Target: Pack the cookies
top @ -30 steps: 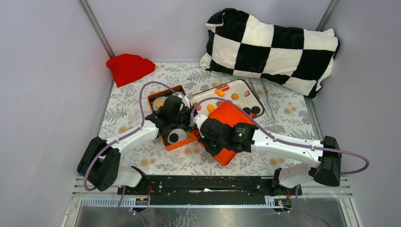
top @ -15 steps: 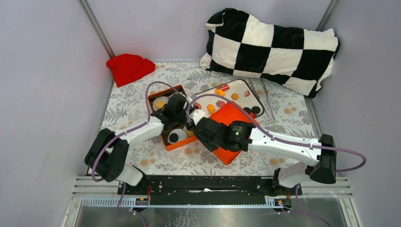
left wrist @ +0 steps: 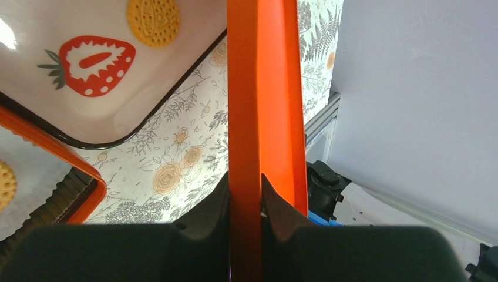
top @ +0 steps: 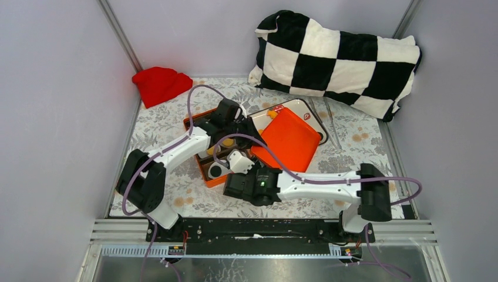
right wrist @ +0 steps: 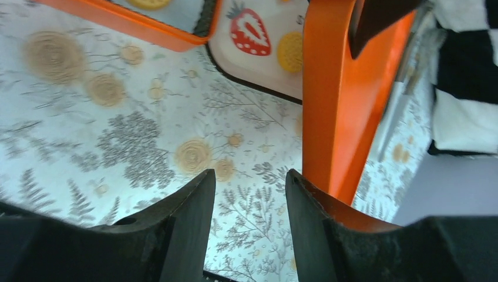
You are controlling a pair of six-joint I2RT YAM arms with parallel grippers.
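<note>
The orange box is sitting crooked while my left gripper holds the lid, so my right gripper should take hold of the lid's near edge to free my left gripper.
My left gripper is shut on the edge of the orange lid, which hangs tilted on edge over the strawberry tray. An orange-yellow cookie lies on that tray. The open orange box sits left of the tray; it holds paper liners with a yellow cookie and a black one. My right gripper is open over the floral cloth, just left of the lid and not touching it.
A checkered pillow lies at the back right and a red cloth at the back left. Metal tongs rest to the right of the tray. Walls close in on both sides.
My right gripper let go of the lid, opened and drew back toward the near edge. My left gripper carried the lid up and back over the tray.
</note>
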